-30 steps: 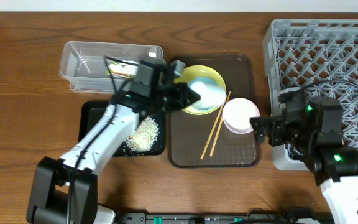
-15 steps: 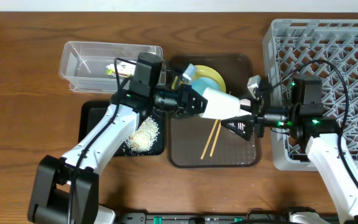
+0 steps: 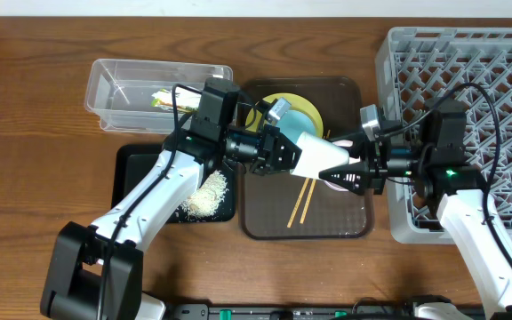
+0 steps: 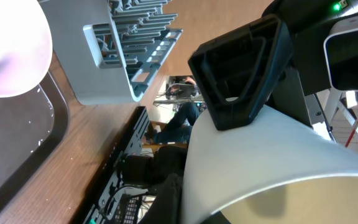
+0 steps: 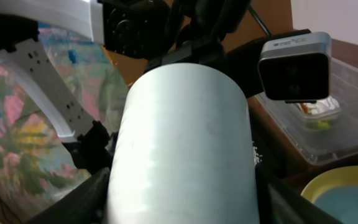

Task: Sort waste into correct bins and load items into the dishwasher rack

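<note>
The dishwasher rack [image 3: 414, 84] is far away from my left gripper. My left gripper should therefore let go of the small white cup [image 3: 319, 157] and move back while my right gripper puts the cup in the rack.
The small white cup [image 3: 314, 153] hangs on its side above the brown serving tray, between both grippers. My left gripper [image 3: 281, 147] is shut on its left end. My right gripper [image 3: 345, 172] has a finger on each side of its right end and is closed on it; the cup fills the right wrist view [image 5: 185, 137] and the left wrist view [image 4: 260, 162]. The light blue bowl [image 3: 304, 116] sits on the yellow plate [image 3: 280, 103]. The chopsticks [image 3: 302, 199] lie on the tray. The white-pink bowl [image 4: 5, 50] is mostly hidden under my right gripper. The dishwasher rack [image 3: 469, 80] stands at the right.
The clear tub [image 3: 123, 84] at the back left holds the wrapper [image 3: 167, 98]. The black tray [image 3: 136, 182] in front of it holds the rice scraps [image 3: 204, 196]. The brown serving tray [image 3: 265, 222] lies in the middle. Both arms cross above it.
My left gripper lifted the white cup off the plate area and carried it right. My right arm swung left from the rack and closed its fingers round the cup's other end.
</note>
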`<state>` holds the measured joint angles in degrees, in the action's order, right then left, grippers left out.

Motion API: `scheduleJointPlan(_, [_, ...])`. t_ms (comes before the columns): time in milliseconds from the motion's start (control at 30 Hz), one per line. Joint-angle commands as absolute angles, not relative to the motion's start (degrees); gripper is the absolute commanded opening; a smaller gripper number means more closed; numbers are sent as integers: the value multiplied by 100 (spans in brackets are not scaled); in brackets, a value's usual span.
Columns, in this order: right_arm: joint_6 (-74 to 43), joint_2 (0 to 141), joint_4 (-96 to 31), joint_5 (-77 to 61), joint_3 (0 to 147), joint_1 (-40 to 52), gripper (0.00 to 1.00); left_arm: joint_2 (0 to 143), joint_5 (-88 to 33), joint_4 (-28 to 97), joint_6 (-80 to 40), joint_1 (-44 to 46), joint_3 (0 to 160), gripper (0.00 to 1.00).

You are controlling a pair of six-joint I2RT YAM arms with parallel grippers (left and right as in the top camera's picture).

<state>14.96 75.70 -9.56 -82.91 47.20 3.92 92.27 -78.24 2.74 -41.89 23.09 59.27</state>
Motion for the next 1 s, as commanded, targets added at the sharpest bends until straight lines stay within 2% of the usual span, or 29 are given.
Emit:
scheduleJointPlan(0, [1566,7566,-965,-8650,4799,436,56,9271,-7850,266,-4228,2307,5986,12])
scheduleJointPlan(33, [1564,7566,-972,-8523,4799,436,55,9271,-7738,268,-4222,2307,5986,17])
scheduleJointPlan(67, [1562,7566,-991,-8425,4799,436,54,9271,-7658,266,-4174,2307,5986,28])
scheduleJointPlan(100, [1514,7566,-1009,-8250,4799,436,55,9271,-7520,268,-4047,2307,5986,33])
scheduleJointPlan(200, [1238,7566,-1125,-7393,4799,436,56,9271,-6906,366,-3684,2305,5986,40])
scheduleJointPlan(267, [996,7566,-1275,-6604,4799,434,52,9271,-6217,659,-3489,2300,5986,45])
scheduleJointPlan(400, [624,7557,-1500,-5408,4801,399,47,9244,-4991,1463,-2882,2141,5988,45])
scheduleJointPlan(533, [556,7384,-2217,-4678,4995,165,42,8989,-4875,2163,-2106,1793,5992,32])
scheduleJointPlan(567, [554,7308,-2515,-4471,5118,78,38,8892,-4724,2368,-1994,1708,5992,31])
scheduleJointPlan(733, [464,7083,-4029,-2775,6025,-395,20,8235,-2700,3612,-1483,1382,5992,31])
scheduleJointPlan(867, [414,7083,-5052,-1529,6751,-698,15,7682,-880,4248,-1483,1238,5992,32])
scheduleJointPlan(933, [255,7083,-5398,-934,6965,-847,10,7452,-445,4429,-1485,1173,5992,33])
scheduleJointPlan(967, [172,7087,-5535,-642,7037,-919,8,7358,-366,4486,-1485,1146,5992,36])
